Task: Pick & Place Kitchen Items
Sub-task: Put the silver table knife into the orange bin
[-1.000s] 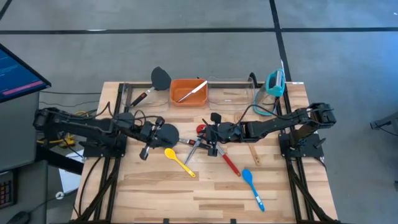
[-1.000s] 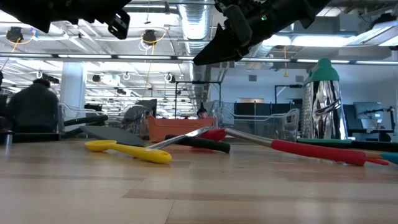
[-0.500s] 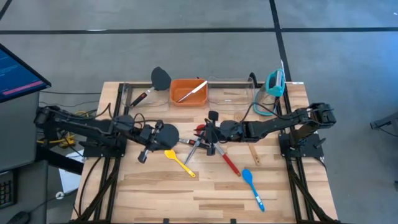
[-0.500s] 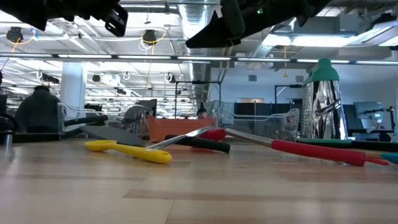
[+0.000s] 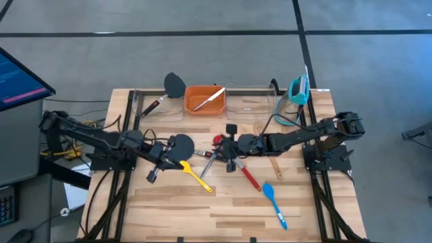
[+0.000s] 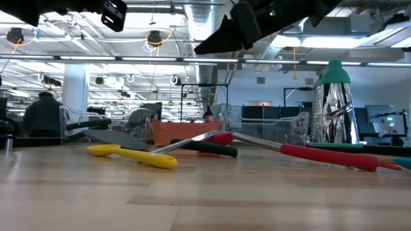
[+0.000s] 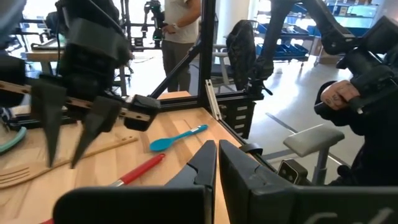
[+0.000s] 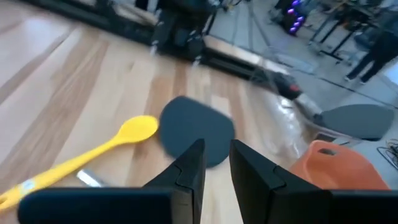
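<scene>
My right gripper is hovering above the metal knife across the red spoon (image 6: 207, 136). It should move away first, and then my left gripper should reach in to take the knife (image 5: 208, 166).
A black spatula (image 5: 181, 145), yellow spoon (image 5: 194, 175), metal tongs (image 5: 212, 156), red spoon (image 5: 248, 177), blue spoon (image 5: 273, 201) and wooden fork (image 5: 273, 165) lie flat on the table's middle. My left gripper (image 5: 170, 160) hovers shut and empty above the spatula and the yellow spoon; it shows high in the low view (image 6: 114, 13). My right gripper (image 5: 219, 146) hovers open and empty above the tongs, pointing toward the table's left, well clear of the table (image 6: 218, 42). Its wrist view shows the spatula head (image 8: 198, 127) and the yellow spoon (image 8: 93, 152) below it.
An orange bin (image 5: 204, 100) with a utensil inside stands at the far edge, with a clear bin (image 5: 250, 98) to its right and a teal-topped grater (image 5: 298, 91) beyond. Another black spatula (image 5: 172, 88) lies at the far left of the bin. The near half of the table has free room.
My left gripper has drifted a little toward the table's near left. My right gripper has risen slightly and shifted a little toward the table's left. The utensils on the table have not moved.
</scene>
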`<control>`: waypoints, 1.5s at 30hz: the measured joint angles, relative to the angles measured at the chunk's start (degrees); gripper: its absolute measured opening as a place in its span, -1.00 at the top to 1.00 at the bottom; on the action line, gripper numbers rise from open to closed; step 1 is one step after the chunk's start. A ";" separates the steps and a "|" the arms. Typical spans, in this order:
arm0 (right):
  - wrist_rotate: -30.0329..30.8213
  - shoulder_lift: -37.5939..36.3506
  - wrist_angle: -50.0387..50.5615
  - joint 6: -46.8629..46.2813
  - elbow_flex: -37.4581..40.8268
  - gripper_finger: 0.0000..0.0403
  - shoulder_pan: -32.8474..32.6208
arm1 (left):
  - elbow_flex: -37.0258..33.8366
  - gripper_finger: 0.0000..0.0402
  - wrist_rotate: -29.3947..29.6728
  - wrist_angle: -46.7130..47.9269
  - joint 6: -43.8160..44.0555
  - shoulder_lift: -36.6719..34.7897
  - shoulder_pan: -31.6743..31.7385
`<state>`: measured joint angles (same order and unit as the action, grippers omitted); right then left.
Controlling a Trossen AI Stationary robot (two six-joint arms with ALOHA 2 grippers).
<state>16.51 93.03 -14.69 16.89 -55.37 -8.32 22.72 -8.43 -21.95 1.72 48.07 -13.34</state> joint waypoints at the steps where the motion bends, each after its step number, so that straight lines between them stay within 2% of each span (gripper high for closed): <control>1: -0.14 0.01 0.57 0.04 0.00 0.67 -0.32 | 0.00 0.98 0.61 0.00 -0.01 0.00 -0.46; 8: -0.15 0.02 3.57 -2.85 0.00 0.67 -1.13 | 0.02 0.98 5.17 0.09 -2.11 1.28 -3.21; 14: -0.17 0.02 4.69 -22.48 -0.01 0.67 -0.45 | 0.04 0.98 12.60 0.34 0.17 7.43 -3.73; 16: -0.15 0.02 5.91 -25.64 -0.02 0.67 -0.17 | 0.04 0.98 16.03 -0.03 1.53 9.86 -3.31; 23: 0.05 0.04 4.98 -23.10 -0.02 0.67 -1.22 | 0.02 0.98 18.08 -0.73 7.44 15.64 -1.63; 30: 0.28 -2.75 0.40 -14.42 -0.07 0.69 -1.89 | 0.02 0.98 18.07 -6.86 7.56 16.44 -1.63; 38: 0.31 -11.55 0.53 -10.43 4.00 0.83 -1.26 | 0.02 0.98 18.31 -8.25 6.00 16.44 -1.60; 45: 0.17 -20.72 -6.50 -6.49 10.97 0.93 -1.81 | 0.02 0.98 25.21 -9.02 6.24 16.55 -1.58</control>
<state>16.69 72.31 -21.19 10.39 -44.40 -10.13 22.74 16.78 -30.96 7.97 64.62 -14.92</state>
